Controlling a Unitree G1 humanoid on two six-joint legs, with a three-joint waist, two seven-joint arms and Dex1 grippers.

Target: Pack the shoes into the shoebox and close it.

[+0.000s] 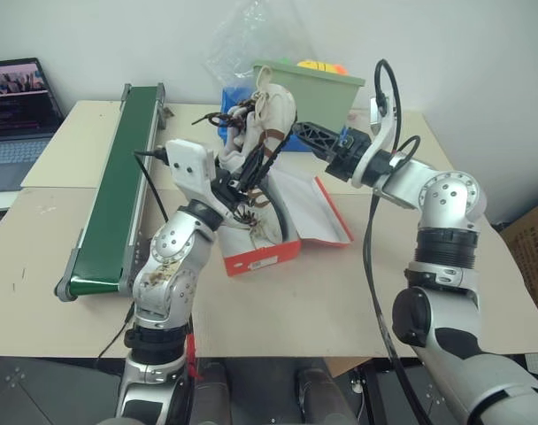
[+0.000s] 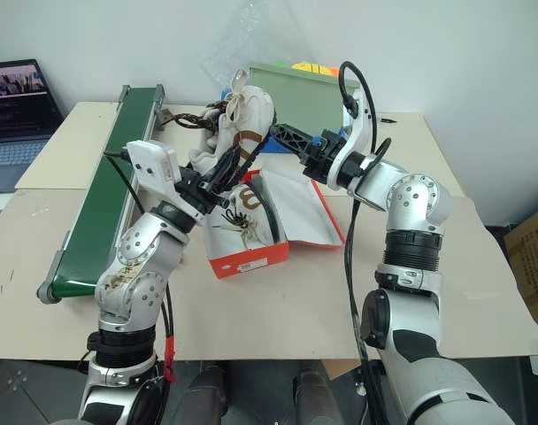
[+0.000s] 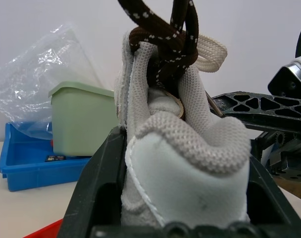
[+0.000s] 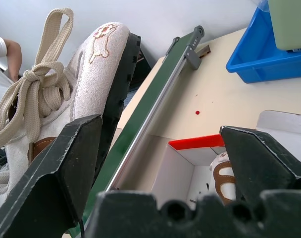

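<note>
My gripper will lower the cream sneaker (image 1: pixel 274 108) in, and the sneaker will fit on its side, because the other shoe leaves an open gap in the shoebox (image 4: pixel 194 182).
One white sneaker (image 1: pixel 269 113) with dark laces hangs in the air above the shoebox, heel down. My left gripper (image 1: pixel 236 170) is shut on the heel; in the left wrist view its fingers (image 3: pixel 98 188) press both sides of the shoe (image 3: pixel 165 114). My right gripper (image 1: pixel 306 133) stands open just right of the held shoe, with nothing between its fingers (image 4: pixel 66 168). The red-orange shoebox (image 1: pixel 262 257) lies open on the table, lid (image 1: pixel 326 217) folded out to the right. The other shoe (image 2: pixel 242 212) lies inside it.
A green conveyor belt (image 1: pixel 119 186) runs along the left of the box. Behind it stand a green bin (image 1: pixel 309 88), a blue tray (image 4: pixel 269 59) and a clear plastic bag (image 1: pixel 242 44). A laptop (image 1: pixel 17 106) sits far left. A person's arm (image 4: pixel 2 49) shows beyond the belt.
</note>
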